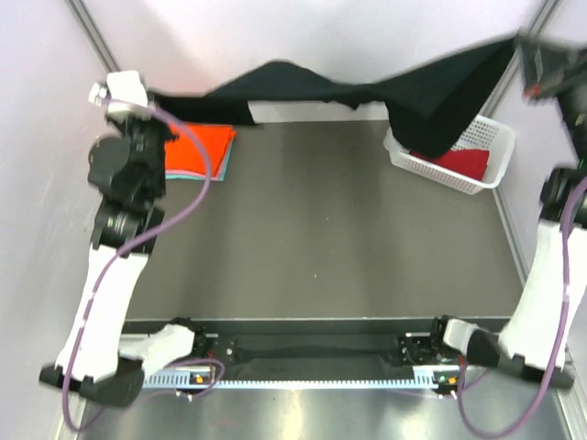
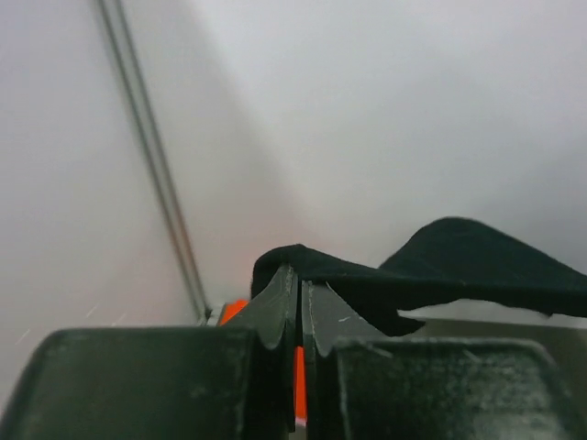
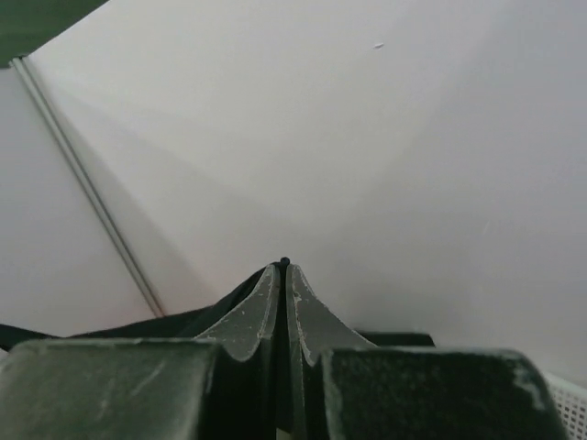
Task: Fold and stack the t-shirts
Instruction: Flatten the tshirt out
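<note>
My two grippers should move toward the front (image 1: 315, 247) and lower the black t-shirt flat, because it hangs against the back with one end over the basket (image 1: 427, 130).
The large black t-shirt (image 1: 303, 87) hangs stretched in the air across the back of the table between both grippers. My left gripper (image 1: 151, 94) is shut on its left end; the cloth drapes over the closed jaws in the left wrist view (image 2: 431, 270). My right gripper (image 1: 518, 44) is shut on its right end, held high at the far right; black cloth shows at the fingertips (image 3: 282, 266). The orange t-shirt (image 1: 206, 147) lies folded on the pale teal one (image 1: 223, 163) at the back left. The dark red t-shirt (image 1: 459, 160) lies in the basket.
A white plastic mesh basket (image 1: 486, 137) stands at the back right, partly under the hanging black cloth. The dark table top (image 1: 321, 229) spreads in front. White walls with metal rails close the back and sides.
</note>
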